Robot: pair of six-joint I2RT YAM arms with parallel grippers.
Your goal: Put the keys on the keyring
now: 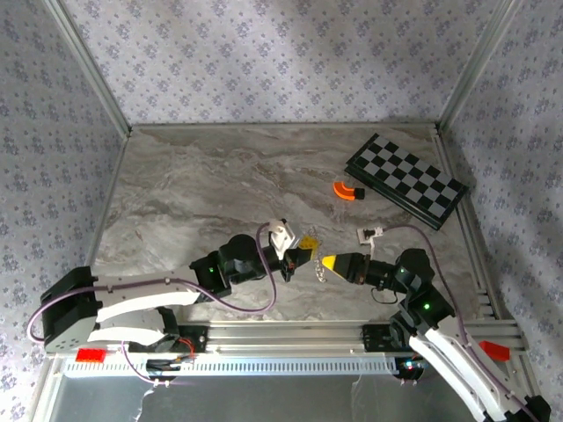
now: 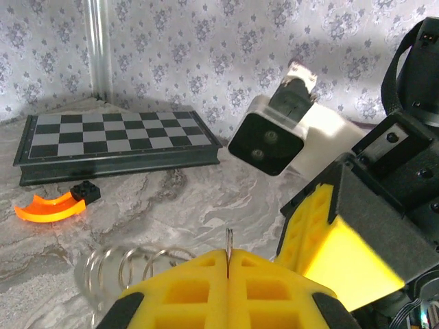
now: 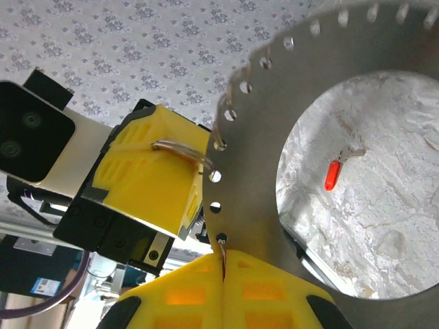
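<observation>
I should carry on and let go of its small wire loop (image 3: pixel 186 151) with my left gripper, because my right gripper is closed on the metal piece (image 3: pixel 222 245) hooked in the keyring's rim.
The keyring (image 3: pixel 274 96) is a flat silvery ring with small holes along its rim, held up close in the right wrist view. My right gripper (image 3: pixel 223 264) is shut on a thin metal piece hooked in one rim hole. My left gripper (image 3: pixel 154 178) is beside it, with a small wire loop (image 3: pixel 182 147) running from its fingers into another hole. In the left wrist view that gripper (image 2: pixel 228 257) is shut on a thin metal edge, with wire rings (image 2: pixel 130 264) hanging to the left. The key (image 3: pixel 332 175), red-headed, lies on the table, seen through the ring's opening. From above, both grippers meet at the ring (image 1: pixel 318 266).
A black-and-white chequered board (image 1: pixel 405 180) lies at the back right, with an orange curved piece (image 1: pixel 347 191) just in front of it. Patterned walls and metal posts close in the marble table (image 1: pixel 202 185) on three sides.
</observation>
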